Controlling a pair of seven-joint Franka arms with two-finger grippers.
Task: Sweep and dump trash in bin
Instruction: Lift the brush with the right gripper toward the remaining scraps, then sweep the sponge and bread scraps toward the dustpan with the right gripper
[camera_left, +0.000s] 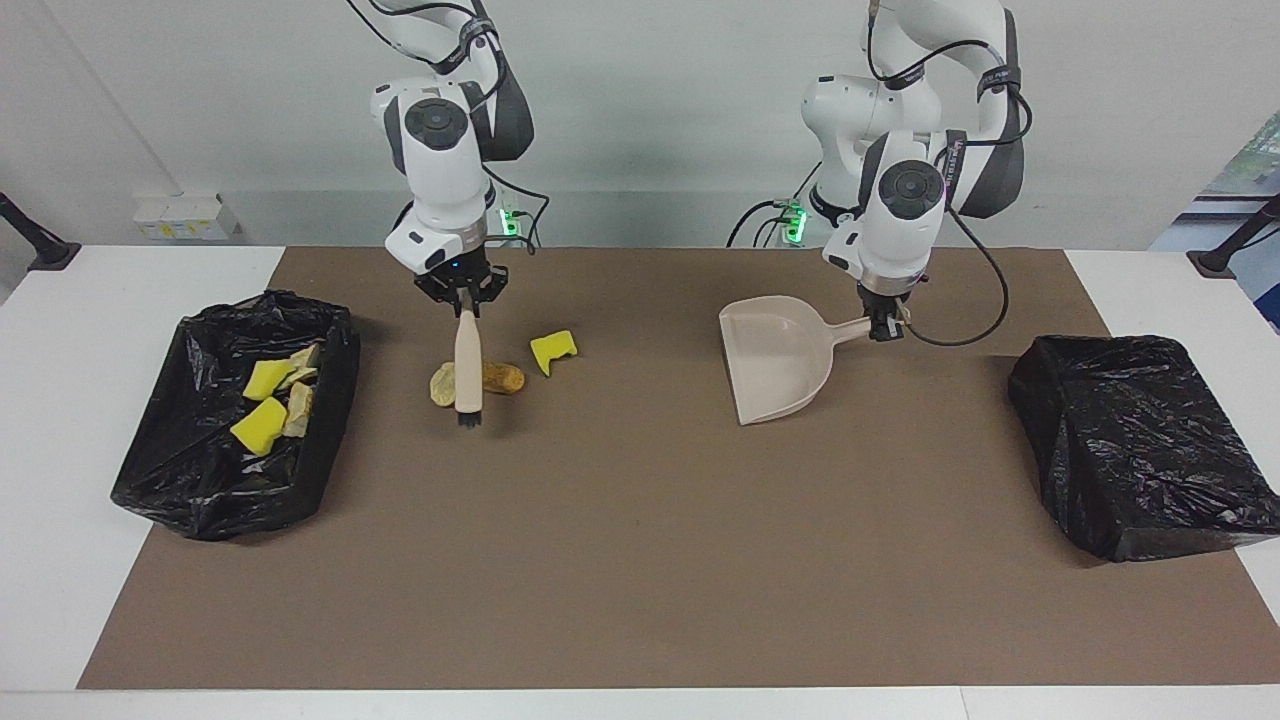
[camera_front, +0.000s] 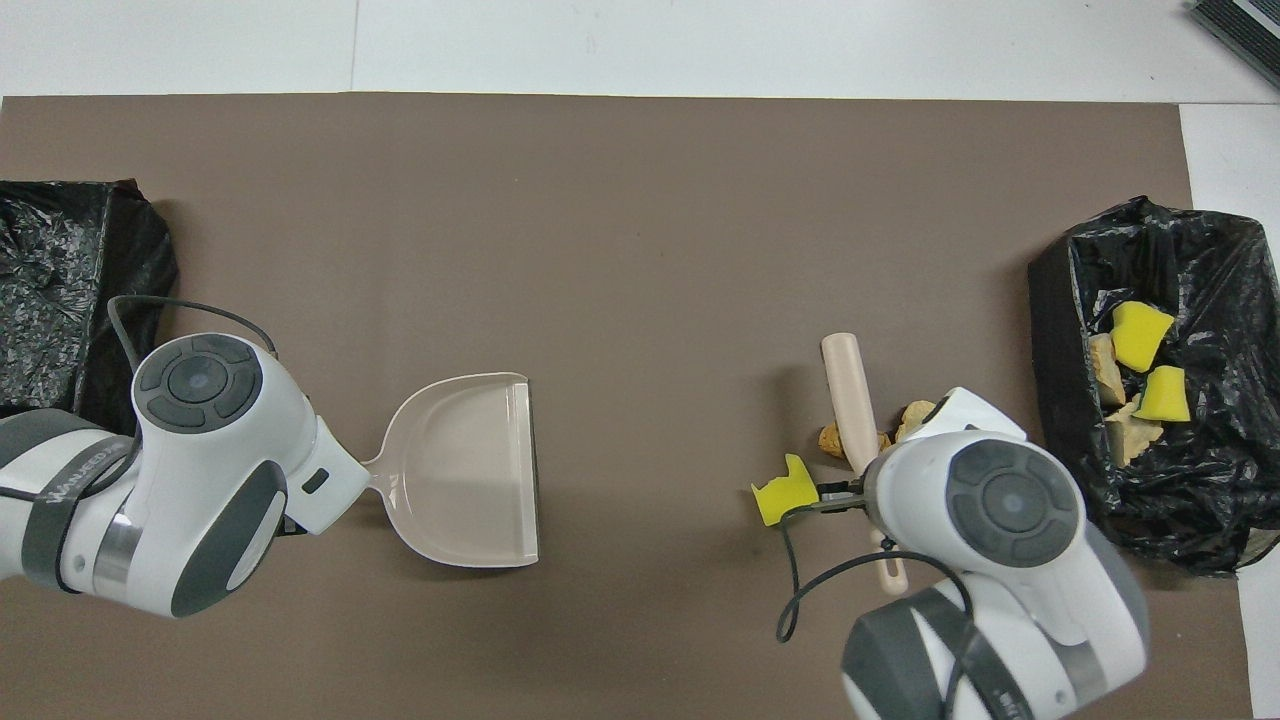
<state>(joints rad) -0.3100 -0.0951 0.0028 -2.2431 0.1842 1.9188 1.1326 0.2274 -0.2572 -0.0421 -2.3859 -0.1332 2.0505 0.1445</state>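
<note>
I need to bring the brush behind the tan lump with my right gripper before sweeping toward the dustpan, because the tan lump (camera_left: 441, 384) is on the bin side of the brush.
My right gripper (camera_left: 463, 297) is shut on the handle of a beige brush (camera_left: 467, 362) (camera_front: 848, 395). The brush's dark bristles (camera_left: 468, 416) point down at the mat between a tan lump (camera_left: 441, 385) (camera_front: 915, 415) and a brown lump (camera_left: 504, 377) (camera_front: 830, 438). A yellow sponge chunk (camera_left: 553, 350) (camera_front: 785, 492) lies beside them, toward the dustpan. My left gripper (camera_left: 884, 326) is shut on the handle of the beige dustpan (camera_left: 775, 360) (camera_front: 470, 470), whose mouth faces the trash. Several more scraps (camera_left: 268, 400) (camera_front: 1140, 375) lie in the black-lined bin (camera_left: 200, 490) (camera_front: 1060, 330).
The open bin stands at the right arm's end of the brown mat (camera_left: 640, 560). A closed box wrapped in a black bag (camera_left: 1140, 440) (camera_front: 60, 270) sits at the left arm's end. White table (camera_left: 60, 400) borders the mat.
</note>
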